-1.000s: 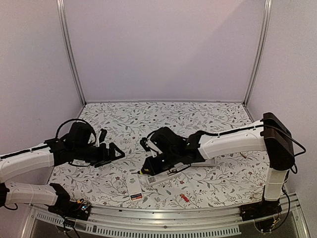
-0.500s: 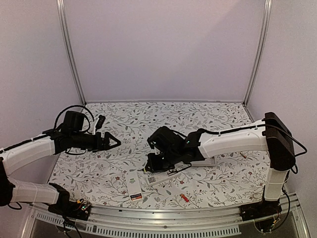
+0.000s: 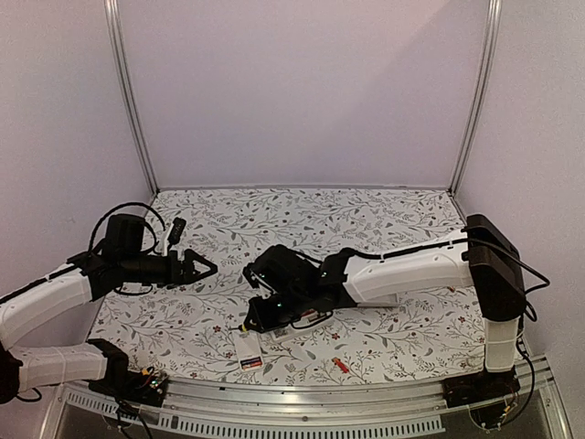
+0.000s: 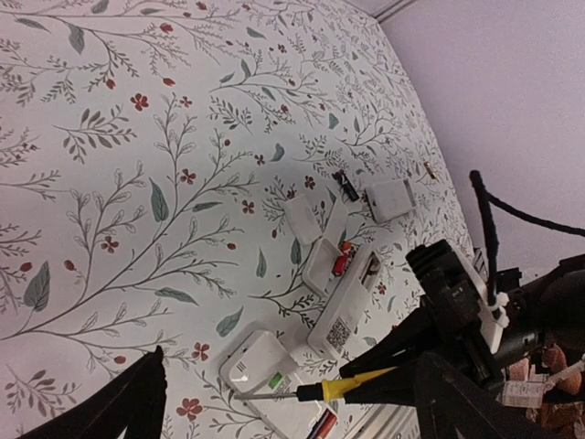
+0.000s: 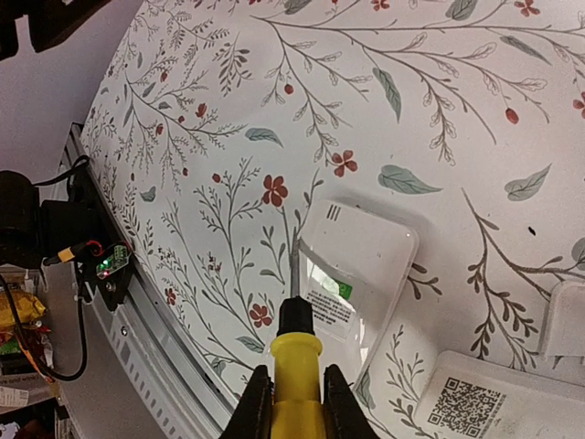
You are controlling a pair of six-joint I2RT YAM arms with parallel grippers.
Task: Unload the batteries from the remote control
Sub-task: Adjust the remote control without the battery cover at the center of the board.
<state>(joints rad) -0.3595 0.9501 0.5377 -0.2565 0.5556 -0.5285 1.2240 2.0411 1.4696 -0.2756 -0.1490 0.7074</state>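
Observation:
The remote control's battery end faces the front rail. Next, the screwdriver in my right gripper will push its other end round against my open left gripper, so that the batteries turn toward my right arm.
A white remote control lies back-up near the front edge, also seen as the remote control. Its lower end shows red-orange batteries. My right gripper is shut on a yellow-handled screwdriver, whose tip touches the remote's left edge. A second remote with a QR code lies beside it, its bay open with a red battery inside. A black battery lies loose farther off, and a small red object near the front rail. My left gripper hangs open and empty to the left.
A loose white battery cover and a small white block lie beyond the QR remote. The metal front rail with a small circuit board runs close to the near remote. The right arm spans the table's middle.
The right arm has swung left and toward the front, bringing the screwdriver from the QR remote to the near remote. The left arm has drawn back to the left, still open.

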